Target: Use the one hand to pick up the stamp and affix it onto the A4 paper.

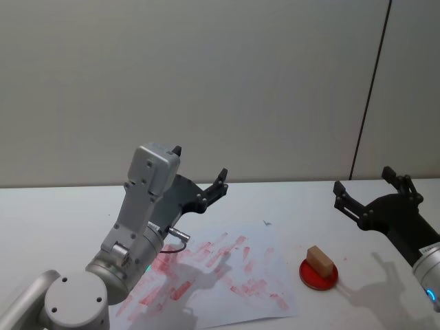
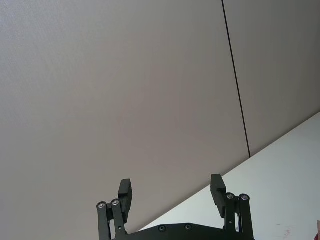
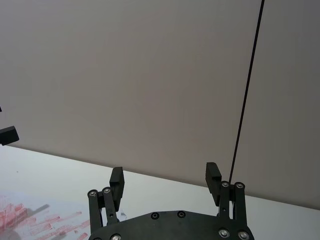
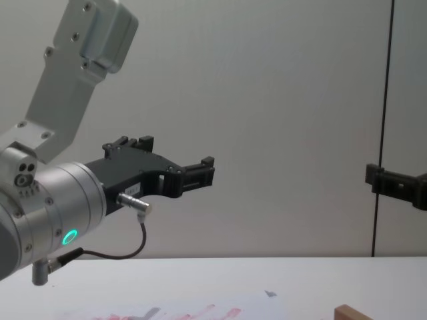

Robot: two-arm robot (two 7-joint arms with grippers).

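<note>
My gripper will move the A4 paper point(image 4: 200, 311) a little along with the stamp when it presses and lifts the stamp, because the paper's far corner point(image 4: 270, 293) curls up loose.
The stamp point(image 1: 320, 260), a small light-brown wooden block, rests on a round red ink pad point(image 1: 318, 275) at the right of the table; its top corner also shows in the chest view point(image 4: 353, 312). The A4 paper point(image 1: 227, 275), white with smudged red prints, lies flat left of the pad and shows too in the right wrist view point(image 3: 30, 220) and the chest view point(image 4: 187, 312). My right gripper point(image 1: 363, 180) hovers open above and to the right of the stamp, empty point(image 3: 164, 175) point(image 4: 393, 181). My left gripper point(image 1: 200, 163), with a silver plug and dark cable, hangs open over the paper's far edge point(image 2: 170, 186) point(image 4: 177, 153).
A white tabletop point(image 1: 55, 206) extends around the paper. A plain grey wall point(image 1: 206, 82) with a dark vertical seam point(image 1: 368, 96) stands behind the table.
</note>
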